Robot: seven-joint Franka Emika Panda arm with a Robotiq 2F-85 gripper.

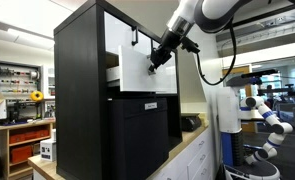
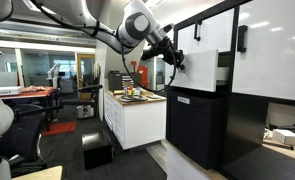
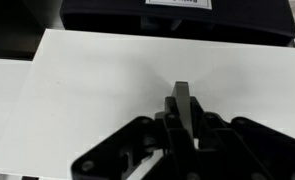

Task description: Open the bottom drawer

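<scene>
The robot's gripper is holding the grey handle and the bottom drawer is partly out of the cabinet, so the gripper carries on pulling straight back until the drawer is open.
The bottom drawer is a flat white front with a small grey metal bar handle at its centre. In both exterior views the drawer stands out a little from the black cabinet. My gripper is pressed against the front, with its fingers shut on either side of the handle. It also shows in both exterior views, reaching in from the arm above.
A second white front with a black handle sits above the drawer. A black unit with a white label stands below it. A white counter with items is nearby, and a black box lies on the floor.
</scene>
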